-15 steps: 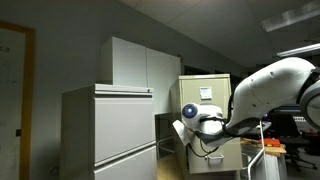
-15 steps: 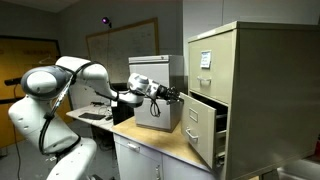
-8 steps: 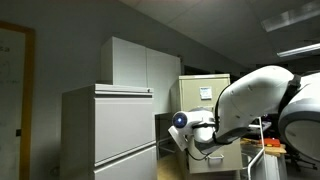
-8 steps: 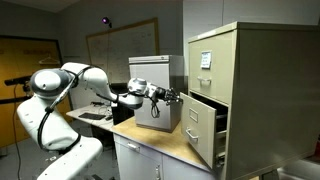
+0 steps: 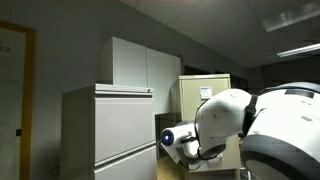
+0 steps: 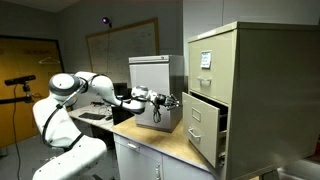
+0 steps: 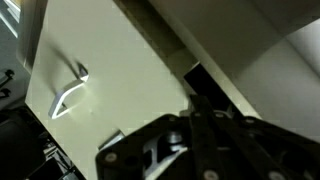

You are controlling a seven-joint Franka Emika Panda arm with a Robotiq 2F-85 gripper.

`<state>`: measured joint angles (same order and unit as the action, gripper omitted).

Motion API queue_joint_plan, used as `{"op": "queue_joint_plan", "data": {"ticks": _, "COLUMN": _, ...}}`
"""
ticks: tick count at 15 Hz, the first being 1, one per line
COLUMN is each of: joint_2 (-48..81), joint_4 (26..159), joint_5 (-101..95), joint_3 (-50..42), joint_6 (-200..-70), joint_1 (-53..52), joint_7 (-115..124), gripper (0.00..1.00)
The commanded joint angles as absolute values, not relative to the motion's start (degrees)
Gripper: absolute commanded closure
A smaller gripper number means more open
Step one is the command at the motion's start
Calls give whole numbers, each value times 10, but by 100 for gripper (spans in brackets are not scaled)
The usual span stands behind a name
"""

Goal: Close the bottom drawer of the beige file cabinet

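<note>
My gripper is pointing at the bottom drawer's edge next to the open gap. So I should move back and come around to the drawer front near its handle before I push.
The beige file cabinet stands at the right on a counter; it also shows behind my arm in an exterior view. A white paper is on its top drawer. Its bottom drawer stands pulled out towards the left. My gripper is shut and empty, its tip at the upper left edge of that drawer's front. In the wrist view the drawer front with its metal handle fills the left part of the frame. The black fingers lie together against it.
A small grey box cabinet stands on the wooden counter just behind my gripper. A wide pale-grey lateral cabinet and tall white cupboards stand further off. My arm's white body blocks the lower right.
My arm's body has swung lower and closer to the camera. The gripper has stayed at the drawer front, slightly lower. The drawer looks pushed in a little.
</note>
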<state>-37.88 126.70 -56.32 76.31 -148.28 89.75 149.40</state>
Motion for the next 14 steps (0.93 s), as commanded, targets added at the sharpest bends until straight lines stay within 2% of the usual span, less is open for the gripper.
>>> {"op": "queue_joint_plan", "data": {"ticks": 1, "joint_2": -358, "joint_4": 1204, "joint_5": -559, "joint_3": 888, "joint_6": -1535, "joint_1": 1028, "joint_7": 1494, "gripper": 100}}
{"op": "queue_joint_plan", "data": {"ticks": 5, "joint_2": -420, "joint_4": 1157, "joint_5": -467, "joint_3": 1022, "joint_6": -1583, "joint_1": 1170, "joint_7": 1449, "gripper": 100}}
{"op": "queue_joint_plan", "data": {"ticks": 10, "joint_2": -452, "joint_4": 1131, "joint_5": -280, "joint_3": 1106, "joint_6": -1638, "joint_1": 1249, "joint_7": 1257, "gripper": 100}}
{"op": "queue_joint_plan", "data": {"ticks": 11, "joint_2": -453, "joint_4": 1130, "joint_5": -237, "joint_3": 1119, "joint_6": -1662, "joint_1": 1258, "joint_7": 1210, "gripper": 100}}
{"op": "queue_joint_plan", "data": {"ticks": 14, "joint_2": -397, "joint_4": 1208, "joint_5": -161, "joint_3": 1068, "joint_6": -1710, "joint_1": 1182, "joint_7": 1082, "gripper": 100}}
